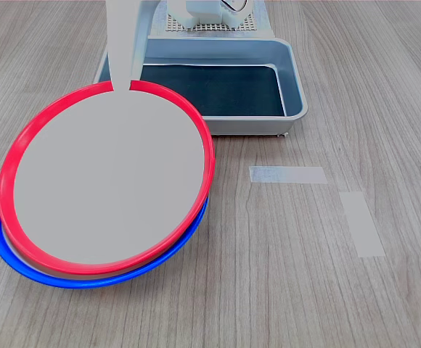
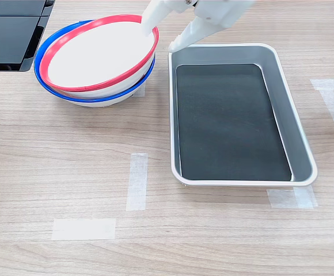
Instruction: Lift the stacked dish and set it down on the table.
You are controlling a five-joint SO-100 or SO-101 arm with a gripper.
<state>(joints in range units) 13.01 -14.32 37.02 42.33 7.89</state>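
Observation:
My gripper will tip the stacked dish (image 1: 109, 177) and free it from the blue-rimmed bowl when it lifts, because the red rim sits crooked (image 1: 72, 278) above the blue rim.
The stacked dish (image 1: 109, 188), a white-grey bowl with a red rim, rests slightly askew inside a same-sized blue-rimmed bowl (image 1: 87, 279) on the table (image 1: 341, 290). In the second exterior view this stacked dish (image 2: 98, 52) is at the top left, over the blue-rimmed bowl (image 2: 98, 98). My white gripper (image 2: 158, 39) is open and straddles the red rim on the side facing the tray. One finger (image 2: 150, 20) lies over the bowl's inside and the other finger (image 2: 181, 40) is outside it. In the first exterior view the gripper (image 1: 121, 83) covers the far rim.
A grey metal tray (image 2: 302, 144) with a dark bottom stands right beside the bowls, also seen as the tray (image 1: 297, 87) behind them. Pale tape strips (image 2: 137, 181) (image 1: 288, 175) mark the table (image 2: 213, 230). A black object (image 2: 11, 34) sits at the second exterior view's top left.

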